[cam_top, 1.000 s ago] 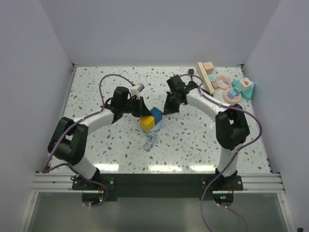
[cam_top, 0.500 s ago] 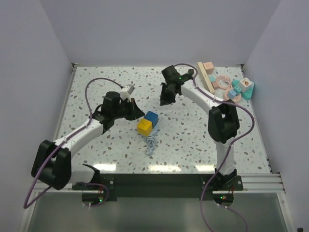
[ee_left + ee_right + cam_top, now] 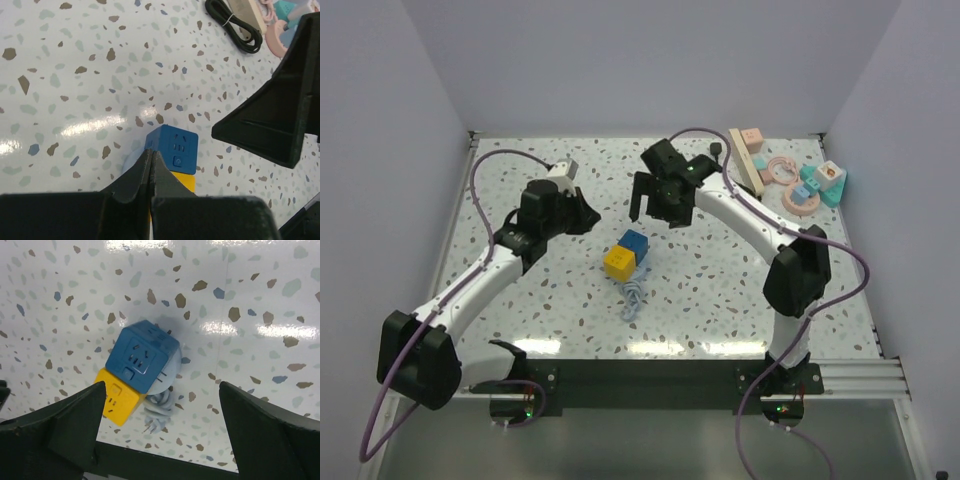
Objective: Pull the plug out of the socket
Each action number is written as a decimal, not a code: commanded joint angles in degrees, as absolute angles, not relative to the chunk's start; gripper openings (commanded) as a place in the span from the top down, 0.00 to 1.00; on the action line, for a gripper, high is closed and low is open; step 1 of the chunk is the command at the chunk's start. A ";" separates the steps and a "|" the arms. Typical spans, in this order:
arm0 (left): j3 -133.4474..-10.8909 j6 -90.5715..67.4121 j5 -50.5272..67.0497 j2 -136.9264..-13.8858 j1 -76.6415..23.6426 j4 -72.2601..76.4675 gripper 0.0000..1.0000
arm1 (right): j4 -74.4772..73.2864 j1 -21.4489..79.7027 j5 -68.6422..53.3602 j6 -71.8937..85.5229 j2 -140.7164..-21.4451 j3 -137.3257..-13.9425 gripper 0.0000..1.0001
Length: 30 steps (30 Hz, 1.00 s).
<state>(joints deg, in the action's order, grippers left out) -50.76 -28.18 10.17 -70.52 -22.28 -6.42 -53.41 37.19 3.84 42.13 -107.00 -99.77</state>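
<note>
My left gripper should hold the socket's rim (image 3: 131, 159) before my right gripper pulls the blue cube off, because the blue cube is sitting on a loose round grey socket (image 3: 171, 373).
A cream-beige strip lies at the table's back right, and the left wrist view catches one end of the strip (image 3: 245, 12). The black plug (image 3: 718, 150) sits at its left end, with the black cord (image 3: 235, 30) bundled beside it. The black plug is not seated in the strip. My right gripper (image 3: 660, 210) hangs open left of the strip, above a blue cube (image 3: 142, 356) and a yellow cube (image 3: 117, 397); the right gripper (image 3: 162, 385) holds nothing. My left gripper (image 3: 592, 222) is shut and empty, the left gripper (image 3: 151, 156) tips pointing at the blue cube (image 3: 172, 150).
A blue cube (image 3: 635, 244) and a yellow cube (image 3: 620, 262) sit mid-table on a round grey socket with a grey cord (image 3: 633, 295) trailing toward me. Pink rings (image 3: 782, 170) and teal blocks (image 3: 828, 182) crowd the back right corner beyond the strip. White walls enclose the table.
My right gripper has opened wide and risen above the cubes. My left arm has drawn back to the left, still shut. The cubes have shifted slightly.
</note>
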 commanded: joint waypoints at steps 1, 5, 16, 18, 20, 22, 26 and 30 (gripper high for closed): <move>-49.22 -29.97 5.72 -67.59 -21.88 -9.05 1.00 | -62.11 41.03 10.09 48.94 -110.73 -108.08 0.01; -48.08 -31.46 0.62 -64.43 -21.36 -13.00 1.00 | -66.53 42.63 12.74 55.79 -116.71 -112.93 0.01; -42.72 -32.61 -3.87 -53.62 -21.01 -18.89 0.98 | -65.41 43.86 11.87 63.45 -122.34 -115.23 0.01; -42.01 -32.87 -4.04 -52.30 -21.01 -19.33 0.97 | -64.17 44.29 10.99 64.33 -122.52 -114.35 0.01; -41.57 -33.05 -4.13 -51.51 -21.01 -20.21 0.98 | -63.72 44.56 10.81 65.56 -122.70 -114.26 0.01; -41.31 -32.96 -4.48 -50.45 -21.01 -21.00 0.97 | -62.67 45.09 11.77 66.35 -122.00 -113.03 0.01; -40.08 -32.78 -4.66 -49.05 -21.01 -21.53 0.97 | -60.12 45.18 11.26 67.32 -121.98 -111.27 0.01; -39.29 -32.87 -4.31 -48.87 -21.01 -21.53 0.97 | -63.54 45.61 9.76 66.97 -127.16 -115.74 0.02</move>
